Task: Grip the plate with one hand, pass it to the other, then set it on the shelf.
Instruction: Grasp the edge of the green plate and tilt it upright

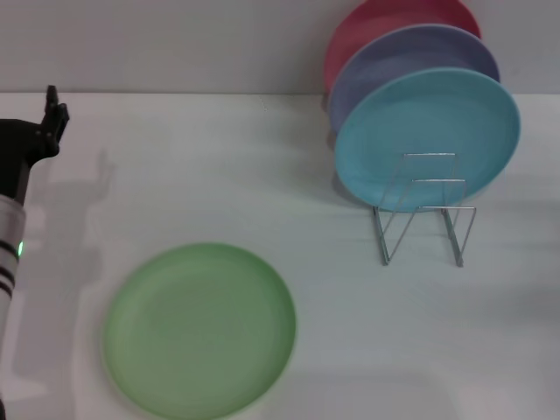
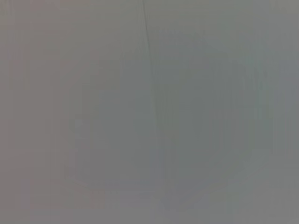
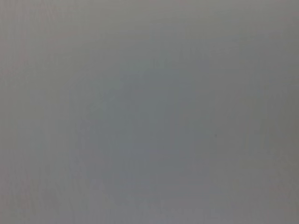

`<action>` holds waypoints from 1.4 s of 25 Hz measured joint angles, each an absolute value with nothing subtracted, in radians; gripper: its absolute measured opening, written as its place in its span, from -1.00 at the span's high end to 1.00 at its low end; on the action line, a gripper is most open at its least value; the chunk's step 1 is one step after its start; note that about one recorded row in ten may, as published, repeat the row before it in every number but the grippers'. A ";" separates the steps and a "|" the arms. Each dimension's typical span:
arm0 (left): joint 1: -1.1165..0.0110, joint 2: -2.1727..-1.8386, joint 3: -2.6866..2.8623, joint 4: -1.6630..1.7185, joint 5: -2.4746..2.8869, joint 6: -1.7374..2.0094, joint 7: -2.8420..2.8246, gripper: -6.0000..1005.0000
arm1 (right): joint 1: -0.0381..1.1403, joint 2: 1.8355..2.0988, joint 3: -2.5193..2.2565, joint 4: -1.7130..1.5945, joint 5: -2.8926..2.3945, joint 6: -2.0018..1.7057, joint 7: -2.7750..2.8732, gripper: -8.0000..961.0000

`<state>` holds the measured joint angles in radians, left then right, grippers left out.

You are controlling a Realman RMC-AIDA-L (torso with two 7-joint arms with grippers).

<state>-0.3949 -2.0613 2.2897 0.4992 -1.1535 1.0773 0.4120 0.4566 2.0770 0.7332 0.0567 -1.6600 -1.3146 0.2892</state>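
Note:
The light-green plate's far edge (image 1: 206,245) lies short of the wall my left gripper is pointing at, so next I swing the gripper back, turn it toward the plate and grab the plate's side rim (image 1: 109,325).
The light-green plate (image 1: 200,329) lies flat on the white table at the front left. My left gripper (image 1: 54,112) is at the far left edge of the head view, on the slim silver wrist with the green light, well behind and left of the plate and apart from it. The wire shelf (image 1: 423,210) stands at the right, with free slots at its front. My right gripper is out of view. Both wrist views show only plain grey surface.
A sky-blue plate (image 1: 427,138), a lavender plate (image 1: 411,57) and a red plate (image 1: 394,19) stand upright in the back of the shelf. The grey wall runs along the table's far edge.

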 joint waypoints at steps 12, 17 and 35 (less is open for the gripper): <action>-0.284 -2.028 1.859 1.047 -0.945 0.231 0.417 -0.66 | 0.459 2.077 0.736 0.052 -1.658 -1.314 0.290 -0.30; -0.280 -2.047 1.666 1.186 -0.911 -0.153 0.419 -0.66 | 0.462 2.076 0.736 0.054 -1.658 -1.314 0.290 -0.31; -0.357 -2.052 1.090 1.346 -0.873 -1.330 0.385 -0.65 | 0.502 2.069 0.736 0.029 -1.658 -1.313 0.284 -0.31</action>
<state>-0.3567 -2.0516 1.0896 1.3463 -0.8731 -1.3295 0.3845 0.5024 2.0691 0.7362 0.0290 -1.6582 -1.3130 0.2837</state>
